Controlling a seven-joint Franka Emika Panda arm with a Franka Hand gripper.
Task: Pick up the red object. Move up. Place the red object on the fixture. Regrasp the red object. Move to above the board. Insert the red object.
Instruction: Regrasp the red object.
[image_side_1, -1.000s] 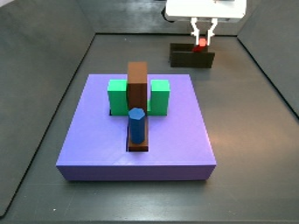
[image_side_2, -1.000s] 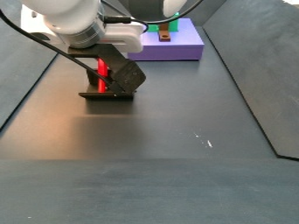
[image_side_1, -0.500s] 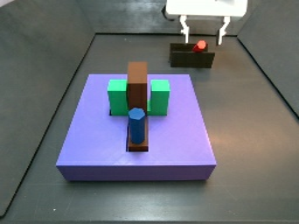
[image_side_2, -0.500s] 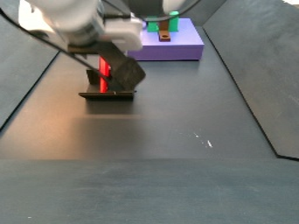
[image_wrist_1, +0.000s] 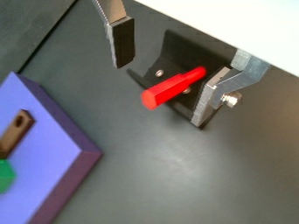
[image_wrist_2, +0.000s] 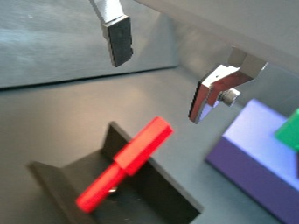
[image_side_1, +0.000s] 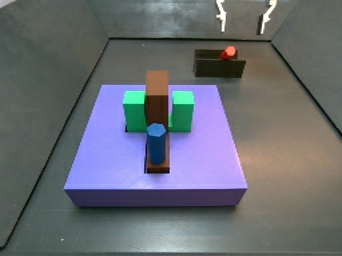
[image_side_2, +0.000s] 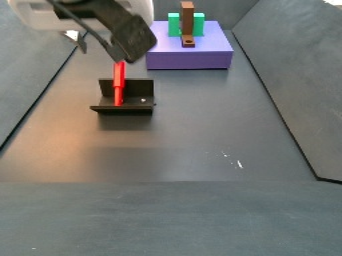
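The red peg (image_side_1: 230, 51) leans out of the dark fixture's open notch (image_side_1: 227, 59), so the peg will come free and leave the fixture behind when I lift.
The red object (image_side_1: 230, 51) is a short red peg resting in the notch of the dark fixture (image_side_1: 221, 66) at the far end of the floor. It sticks out past the fixture in both wrist views (image_wrist_1: 173, 86) (image_wrist_2: 128, 162), and stands tilted on the fixture (image_side_2: 124, 103) in a side view (image_side_2: 119, 82). My gripper (image_side_1: 246, 17) hangs open and empty above the fixture, with its fingers (image_wrist_1: 118, 39) well apart on either side of the peg and not touching it. The purple-blue board (image_side_1: 187, 165) lies nearer the camera in that side view.
The board carries a green block (image_side_1: 178, 110), a brown upright bar (image_side_1: 158, 95) and a blue hexagonal peg (image_side_1: 156, 142). The board's corner shows in both wrist views (image_wrist_1: 52, 149) (image_wrist_2: 257, 157). Dark walls ring the floor.
The gripper has let go of the red peg, opened and risen straight up off the fixture. The peg stays on the fixture.
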